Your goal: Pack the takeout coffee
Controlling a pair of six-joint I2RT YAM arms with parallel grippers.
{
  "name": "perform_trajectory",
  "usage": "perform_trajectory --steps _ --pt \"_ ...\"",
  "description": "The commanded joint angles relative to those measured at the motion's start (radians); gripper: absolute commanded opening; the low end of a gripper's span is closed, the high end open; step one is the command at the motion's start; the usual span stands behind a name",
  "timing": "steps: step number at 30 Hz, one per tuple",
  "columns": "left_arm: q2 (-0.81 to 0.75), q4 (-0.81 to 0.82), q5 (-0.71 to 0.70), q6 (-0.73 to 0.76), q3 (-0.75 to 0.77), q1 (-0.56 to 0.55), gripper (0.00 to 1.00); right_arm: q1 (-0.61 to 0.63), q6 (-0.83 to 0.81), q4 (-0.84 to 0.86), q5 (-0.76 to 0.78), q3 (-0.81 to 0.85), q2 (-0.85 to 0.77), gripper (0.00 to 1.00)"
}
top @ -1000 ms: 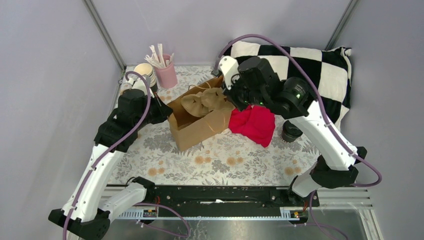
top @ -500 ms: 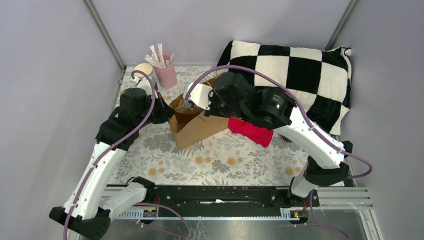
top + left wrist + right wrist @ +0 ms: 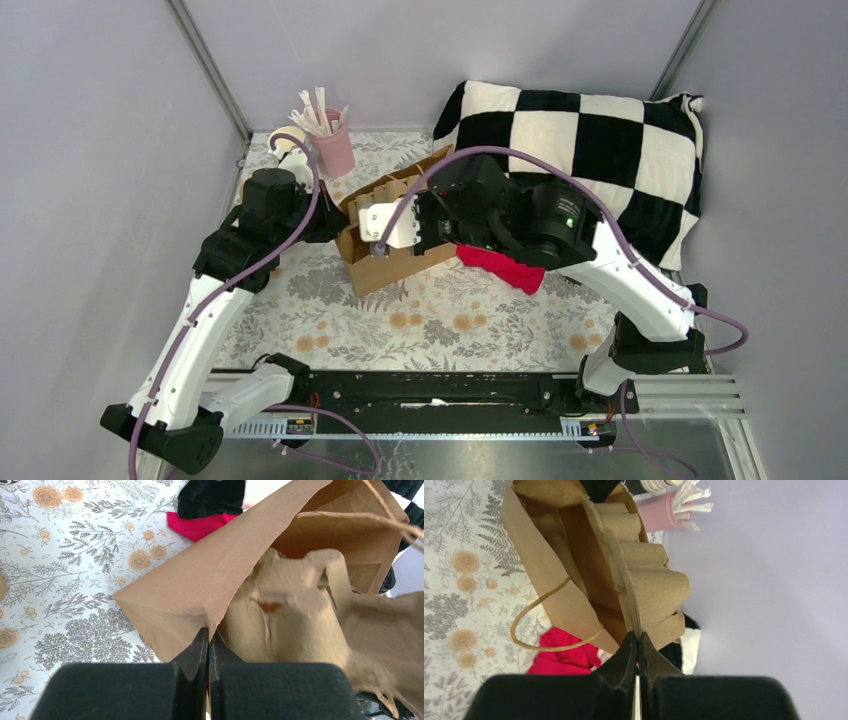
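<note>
The pulp cup carrier (image 3: 651, 582) is tilted on edge in the opening of the brown paper bag. My right gripper should turn the carrier flatter first, then lower it inside the bag (image 3: 596, 587).
The brown paper bag (image 3: 395, 262) lies open on the floral table, and a pulp cup carrier (image 3: 385, 192) stands on edge inside its mouth. My left gripper (image 3: 333, 222) is shut on the bag's rim (image 3: 210, 580), its tips (image 3: 208, 631) pinching the paper corner. My right gripper (image 3: 637, 636) is shut on the carrier's thin edge (image 3: 649, 580), reaching in over the bag from the right. In the left wrist view the carrier (image 3: 295, 625) fills the bag's opening. The takeout coffee is hidden in these views.
A red cloth (image 3: 505, 265) lies right of the bag, under my right arm. A checkered pillow (image 3: 600, 130) fills the back right. A pink cup of wrapped straws (image 3: 333, 150) and a stack of lidless cups (image 3: 285, 140) stand at the back left.
My right arm swung left and up with the carrier, which now stands on edge in the bag's mouth. The left gripper kept its hold on the rim. The right arm now covers the dark cup.
</note>
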Motion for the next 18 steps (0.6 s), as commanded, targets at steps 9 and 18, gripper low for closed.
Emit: perform_trajectory --steps 9,18 --pt "-0.02 0.016 -0.028 0.02 0.023 -0.005 0.0 -0.043 -0.146 0.069 -0.129 -0.222 -0.084 0.0" --pt "-0.038 0.045 -0.03 0.028 0.011 -0.005 0.0 -0.123 -0.146 0.051 -0.207 -0.285 -0.124 0.0"
